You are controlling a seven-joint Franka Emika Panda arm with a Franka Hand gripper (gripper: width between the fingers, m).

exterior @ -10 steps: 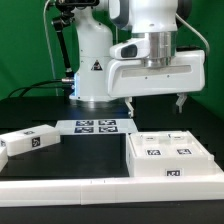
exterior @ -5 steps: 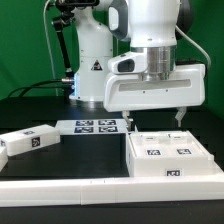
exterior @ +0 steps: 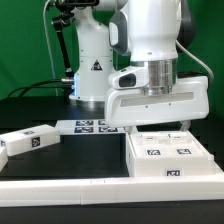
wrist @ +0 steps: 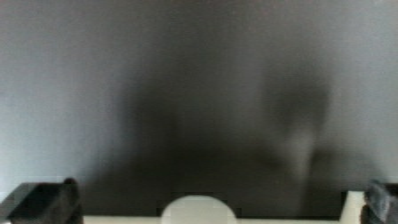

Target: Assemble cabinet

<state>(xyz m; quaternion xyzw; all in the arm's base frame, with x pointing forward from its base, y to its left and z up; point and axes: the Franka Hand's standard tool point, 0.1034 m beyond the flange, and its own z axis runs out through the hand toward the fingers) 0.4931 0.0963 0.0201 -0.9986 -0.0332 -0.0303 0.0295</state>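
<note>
The cabinet (exterior: pixel 170 153) will tip upright and stay standing as I raise its back edge, since the white cabinet's front end sits (exterior: pixel 172 178) against the white rim.
The white cabinet (exterior: pixel 170 155) lies on the black table at the exterior view's right, with marker tags in its recessed compartments. My gripper (exterior: pixel 155 127) hangs open just above the cabinet's back edge, one finger (exterior: pixel 124 127) off its left side and the other over its right part. It holds nothing. The wrist view is blurred. There my gripper (wrist: pixel 214 202) shows dark fingertips (wrist: pixel 43 200) wide apart at the two lower corners, with a pale strip and a white rounded shape (wrist: pixel 199 211) between them.
A loose white panel (exterior: pixel 28 141) with a marker tag lies at the exterior view's left. The marker board (exterior: pixel 95 126) lies behind, in front of the robot base (exterior: pixel 92 70). A white rim (exterior: pixel 60 190) runs along the table's front.
My gripper has come down from well above the table to just over the cabinet's back edge. The jaws stay open.
</note>
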